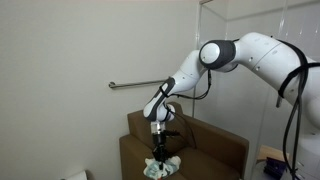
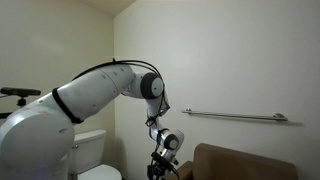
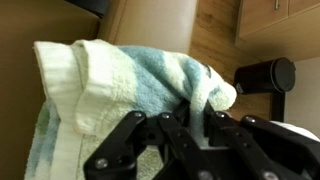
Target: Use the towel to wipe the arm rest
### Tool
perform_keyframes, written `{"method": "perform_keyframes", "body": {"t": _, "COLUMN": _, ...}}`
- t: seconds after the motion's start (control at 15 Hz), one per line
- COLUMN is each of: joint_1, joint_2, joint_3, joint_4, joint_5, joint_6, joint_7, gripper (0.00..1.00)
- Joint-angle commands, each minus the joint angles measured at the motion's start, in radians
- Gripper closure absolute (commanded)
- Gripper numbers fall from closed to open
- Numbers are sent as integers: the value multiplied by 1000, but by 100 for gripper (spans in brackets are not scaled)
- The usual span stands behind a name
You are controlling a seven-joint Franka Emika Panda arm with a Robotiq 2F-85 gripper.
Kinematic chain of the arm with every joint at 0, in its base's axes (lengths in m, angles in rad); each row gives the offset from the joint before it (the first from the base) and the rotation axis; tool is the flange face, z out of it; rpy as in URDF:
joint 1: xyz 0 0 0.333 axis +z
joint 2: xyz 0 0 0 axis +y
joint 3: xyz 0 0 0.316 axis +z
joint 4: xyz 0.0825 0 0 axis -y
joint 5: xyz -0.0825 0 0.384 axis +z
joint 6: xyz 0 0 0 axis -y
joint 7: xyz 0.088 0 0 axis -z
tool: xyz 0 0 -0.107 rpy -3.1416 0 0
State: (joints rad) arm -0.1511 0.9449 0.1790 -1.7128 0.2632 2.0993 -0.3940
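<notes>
The towel is near the arm rest's front end point(image 3: 154, 24), and the floor is just beyond that end. Next, I turn my gripper back and wipe toward the arm rest's wall end point(image 1: 130, 147).
The towel point(image 3: 120, 80), white with blue and pale green patches, fills most of the wrist view, bunched and folded, with a fold pinched between my black fingers point(image 3: 131, 130). My gripper point(image 3: 186, 118) is shut on that fold. In an exterior view the gripper point(image 1: 159, 152) slants down to the towel point(image 1: 160, 169), which hangs from it in the air in front of the brown chair. In an exterior view the gripper point(image 2: 160, 160) hangs beside the chair's brown edge point(image 2: 240, 160); the towel is below that picture.
A grey metal wall rail point(image 1: 140, 85) runs above the chair's back, and the same rail point(image 2: 235, 116) shows on the wall. A white toilet point(image 2: 92, 150) stands next to the chair. A dark round object point(image 3: 265, 75) sits on wooden flooring beyond the towel.
</notes>
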Motion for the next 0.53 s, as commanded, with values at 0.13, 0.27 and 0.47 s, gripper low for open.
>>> {"method": "perform_keyframes", "body": {"t": 0.13, "joint_1": -22, "joint_2": -213, "joint_3": 18, "joint_4": -340, "joint_5": 90, "joint_6": 108, "joint_7": 4, "gripper": 93}}
{"method": "perform_keyframes", "body": {"t": 0.27, "joint_1": -17, "joint_2": -245, "joint_3": 12, "joint_4": -397, "joint_5": 105, "joint_6": 129, "joint_7": 4, "gripper": 93}}
{"method": "perform_keyframes", "body": {"t": 0.47, "joint_1": 10, "joint_2": -238, "joint_3": -22, "joint_4": -405, "joint_5": 72, "joint_6": 179, "joint_7": 32, "gripper": 93}}
